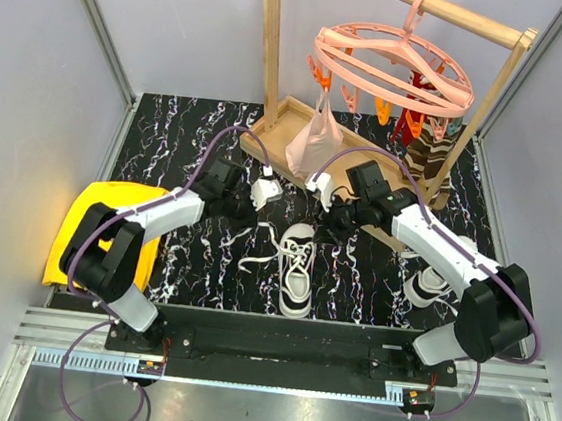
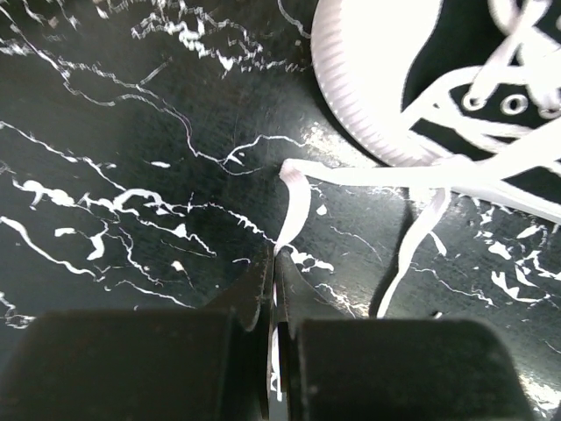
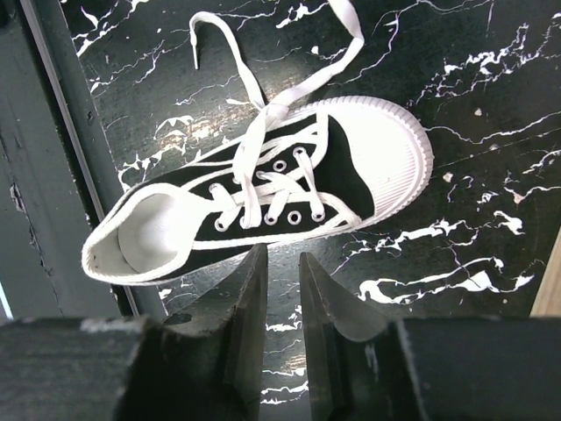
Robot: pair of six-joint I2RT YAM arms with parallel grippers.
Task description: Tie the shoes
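The loose lace's curled end (image 3: 195, 39) is well away from the lace in my left gripper (image 3: 351, 31), so my right gripper keeps moving across the shoe until it closes there.
One shoe (image 1: 297, 270), black and white with a white toe cap, lies mid-table with its toe toward the back and its laces untied. In the left wrist view its toe (image 2: 377, 79) is at upper right, and a white lace (image 2: 294, 197) runs from it into my left gripper (image 2: 279, 256), which is shut on the lace's end. That gripper (image 1: 249, 210) sits left of the shoe's toe. My right gripper (image 3: 282, 260) hovers beside the shoe (image 3: 263, 193), jaws a narrow gap apart with nothing between them; from above it (image 1: 332, 224) is at the toe's right. A second shoe (image 1: 424, 284) lies partly under the right arm.
A yellow cloth (image 1: 109, 223) lies at the left edge. A wooden rack (image 1: 271, 69) at the back carries a pink hanger (image 1: 397, 67), a pale bag (image 1: 314, 139) and brown striped socks (image 1: 429, 156). A loose lace loop (image 3: 263, 53) trails beyond the shoe.
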